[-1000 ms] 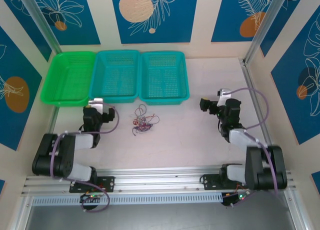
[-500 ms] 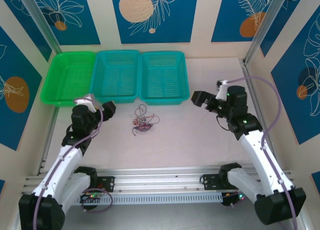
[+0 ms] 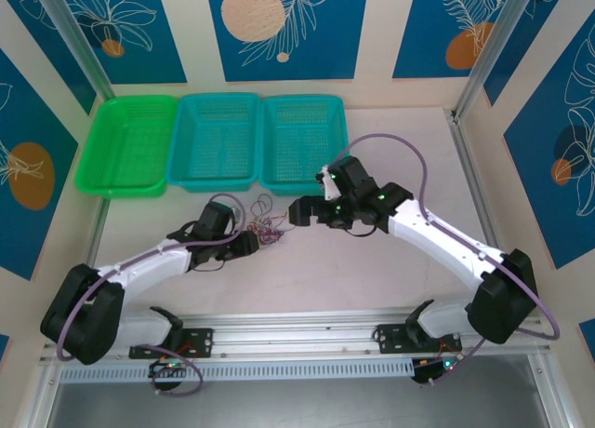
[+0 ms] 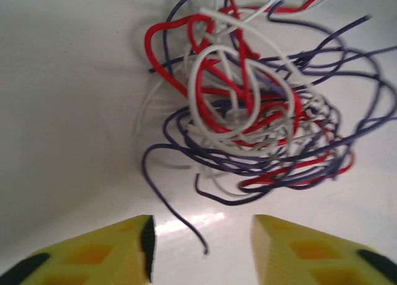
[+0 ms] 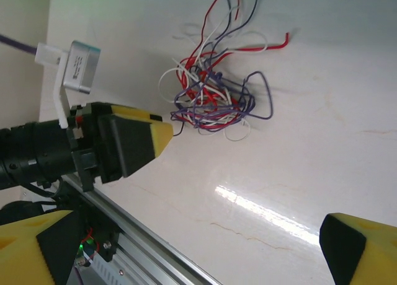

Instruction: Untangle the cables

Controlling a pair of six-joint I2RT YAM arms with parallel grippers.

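My right gripper will pull the tangle (image 3: 267,230) aside, and the tangle will come along as a clump because the wires loop through each other (image 5: 214,101).
The cables (image 3: 265,225) form a small tangle of thin red, whitish and dark purple wires on the pale table in front of the baskets. My left gripper (image 3: 247,244) sits just left of and nearer than the tangle. In the left wrist view the tangle (image 4: 248,111) lies just ahead of the open left gripper (image 4: 201,251), and one loose dark wire end lies between the yellow fingertips, untouched. My right gripper (image 3: 297,211) hovers just right of the tangle. It stands wide open (image 5: 198,254), holding nothing, with the tangle (image 5: 214,93) ahead of it.
A green basket (image 3: 130,144) and two teal baskets (image 3: 218,141) (image 3: 305,141) stand in a row behind the tangle. The left arm's finger (image 5: 149,133) shows in the right wrist view close beside the wires. The aluminium rail (image 3: 297,321) runs along the near edge.
Both arms have swung in from their outer, folded positions to the middle of the table. Each gripper now sits close beside the tangle. The wires have not moved.
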